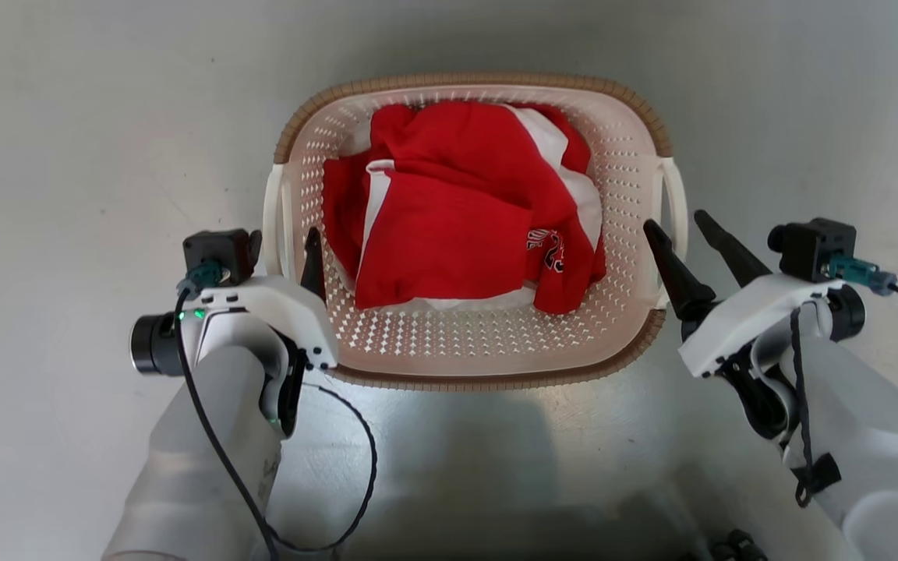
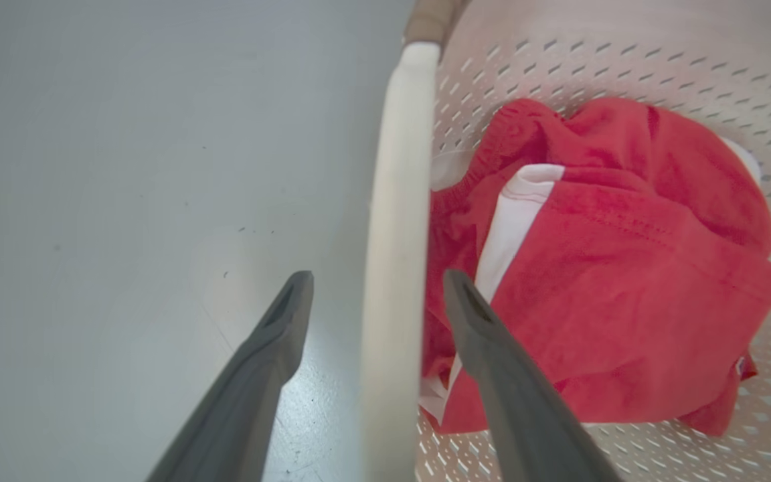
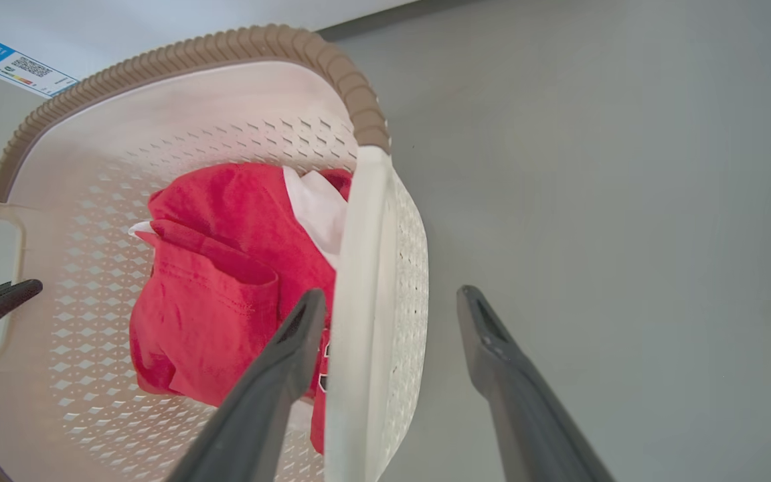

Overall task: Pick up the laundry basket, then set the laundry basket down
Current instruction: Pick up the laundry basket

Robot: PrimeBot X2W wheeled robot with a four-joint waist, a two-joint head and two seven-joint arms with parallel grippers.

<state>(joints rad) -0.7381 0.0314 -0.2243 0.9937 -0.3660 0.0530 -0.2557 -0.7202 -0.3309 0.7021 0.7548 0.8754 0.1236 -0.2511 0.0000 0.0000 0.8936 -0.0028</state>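
The red and white garment [image 1: 469, 210] sits low down inside the perforated walls [image 1: 474, 332]. It will therefore stay in place and come along when I carry the laundry basket.
The laundry basket [image 1: 464, 80], cream-white and perforated with a brown woven-look rim, stands on the grey floor straight ahead of me. A crumpled red and white garment [image 1: 449, 226] lies inside it. My left gripper [image 1: 281, 248] is open astride the basket's left loop handle [image 1: 272, 210]. In the left wrist view the fingers of this gripper [image 2: 377, 281] stand either side of the white handle bar [image 2: 395, 201], apart from it. My right gripper [image 1: 675, 222] is open around the right handle [image 1: 677, 195]. In the right wrist view this gripper [image 3: 392, 296] has the handle bar [image 3: 359, 254] close to its inner finger.
Grey floor [image 1: 67, 156] surrounds the basket on all sides. A white surface with a blue label [image 3: 21, 67] stands well beyond the basket's far rim, at the top edge of the right wrist view. A black cable [image 1: 355, 499] loops from my left wrist over the floor in front of the basket.
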